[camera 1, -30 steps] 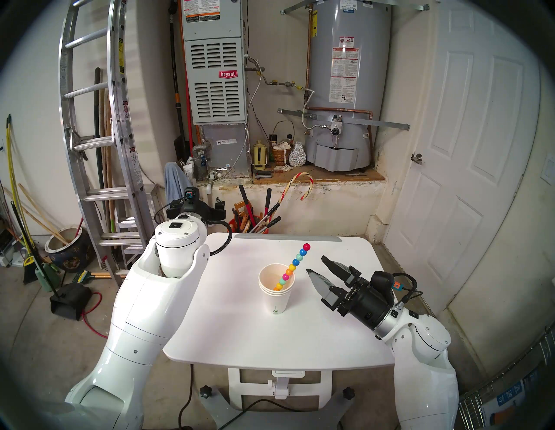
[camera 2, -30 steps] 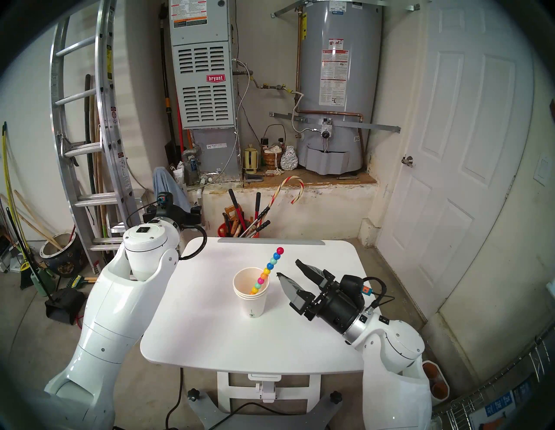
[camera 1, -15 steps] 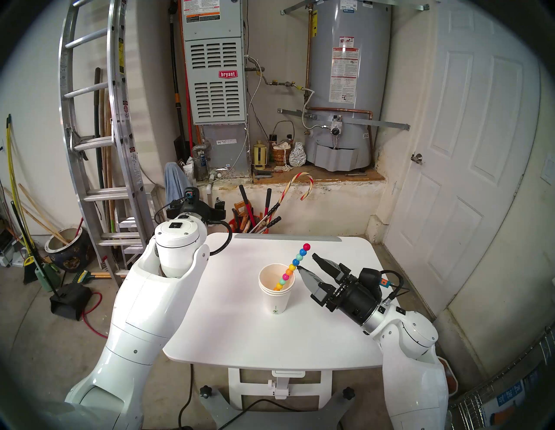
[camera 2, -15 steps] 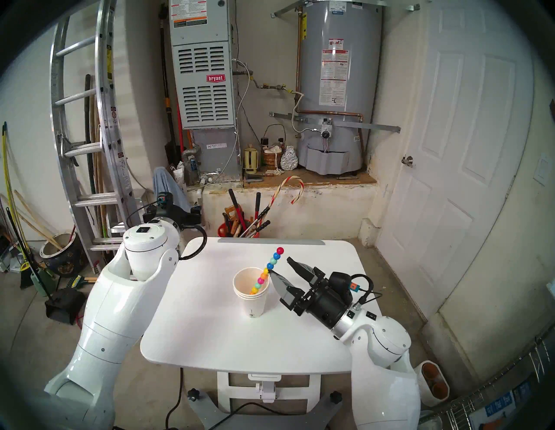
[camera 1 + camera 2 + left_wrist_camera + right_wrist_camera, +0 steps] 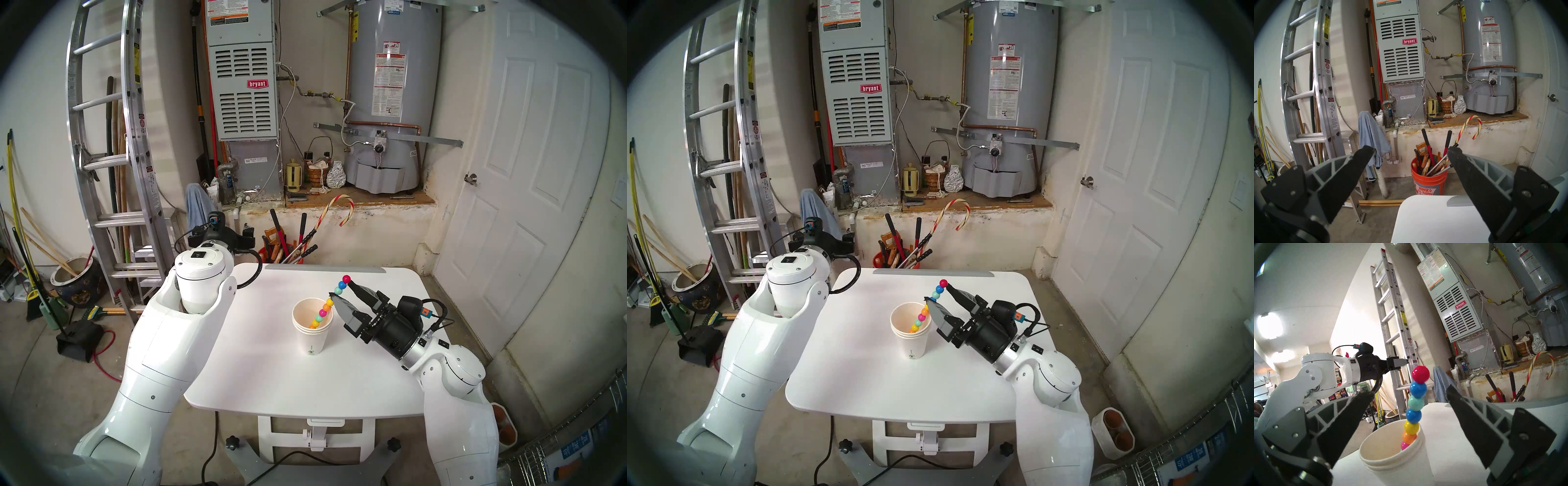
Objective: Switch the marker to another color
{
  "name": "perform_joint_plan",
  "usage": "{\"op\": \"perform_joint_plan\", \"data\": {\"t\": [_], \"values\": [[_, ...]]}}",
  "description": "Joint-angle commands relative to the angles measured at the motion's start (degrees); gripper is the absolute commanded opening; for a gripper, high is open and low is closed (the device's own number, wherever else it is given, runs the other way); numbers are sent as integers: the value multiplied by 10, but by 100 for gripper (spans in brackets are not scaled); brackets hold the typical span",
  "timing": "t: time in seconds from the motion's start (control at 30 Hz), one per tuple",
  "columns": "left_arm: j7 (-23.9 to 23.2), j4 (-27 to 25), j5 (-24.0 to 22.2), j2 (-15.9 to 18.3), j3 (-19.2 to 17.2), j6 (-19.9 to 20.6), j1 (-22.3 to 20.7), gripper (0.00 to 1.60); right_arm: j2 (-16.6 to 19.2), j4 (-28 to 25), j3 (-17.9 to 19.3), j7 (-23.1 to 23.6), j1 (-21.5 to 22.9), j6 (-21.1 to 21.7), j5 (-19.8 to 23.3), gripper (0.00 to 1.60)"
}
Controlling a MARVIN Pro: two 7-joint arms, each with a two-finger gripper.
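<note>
The marker (image 5: 328, 304) will come apart between beads when I pull its lower end with my left gripper, because pinched seams (image 5: 1415, 409) show between the round beads.
The marker (image 5: 326, 307) (image 5: 925, 310) (image 5: 1415, 402), a slim stick of rainbow beads with a red bead on top, leans in a stack of white paper cups (image 5: 312, 339) (image 5: 1398, 463) on the white table (image 5: 271, 373). My right gripper (image 5: 340, 288) (image 5: 937, 292) (image 5: 1410, 390) is open, one finger on each side of the marker's upper beads above the cup rim, neither finger touching it. My left gripper (image 5: 1410, 149) (image 5: 1403, 362) is open and empty, held off the table's far left corner and pointing at the back wall.
Behind the table stands an orange bucket (image 5: 1429, 179) of long-handled tools with a striped candy cane (image 5: 339, 207). A ladder (image 5: 112, 152) leans at the left, and a white door (image 5: 529, 169) is on the right.
My right gripper has moved forward and left from beside the cups until its open fingers straddle the marker's upper beads. The left arm, cups and marker have not moved.
</note>
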Motion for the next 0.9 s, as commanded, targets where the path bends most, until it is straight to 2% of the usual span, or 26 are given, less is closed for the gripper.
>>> {"op": "perform_joint_plan", "data": {"t": [0.0, 0.03, 0.17, 0.2, 0.23, 0.27, 0.33, 0.37, 0.43, 0.6, 0.73, 0.87], "values": [[0, -10, 1, -1, -1, -6, -10, 160, -4, -6, -3, 7, 14, -4, 7, 117], [0, -10, 1, -1, -1, -6, -10, 160, -4, -6, -3, 7, 14, -4, 8, 104], [0, -10, 1, -1, -1, -6, -10, 160, -4, -4, -3, 10, 15, -4, 8, 124], [0, -10, 1, -1, -1, -6, -10, 160, -3, -4, -3, 10, 15, -4, 7, 116], [0, -10, 1, -1, -1, -6, -10, 160, -4, -3, -3, 11, 15, -4, 6, 88], [0, -10, 1, -1, -1, -6, -10, 160, -3, -3, -4, 11, 15, -3, 6, 80], [0, -10, 1, -1, -1, -6, -10, 160, -3, -3, -4, 11, 16, -4, 5, 95], [0, -10, 1, -1, -1, -6, -10, 160, -3, -2, -4, 11, 16, -4, 5, 95], [0, -10, 1, -1, -1, -6, -10, 160, -3, -2, -4, 12, 16, -4, 4, 77], [0, -10, 1, -1, -1, -6, -10, 160, -3, -1, -5, 11, 17, -4, 1, 77], [0, -10, 1, -1, -1, -6, -10, 160, -4, -3, -11, 8, 19, -6, 0, 64], [0, -10, 1, 0, -1, -6, -10, 160, -4, -1, -17, 5, 24, -9, -2, 58]]}}
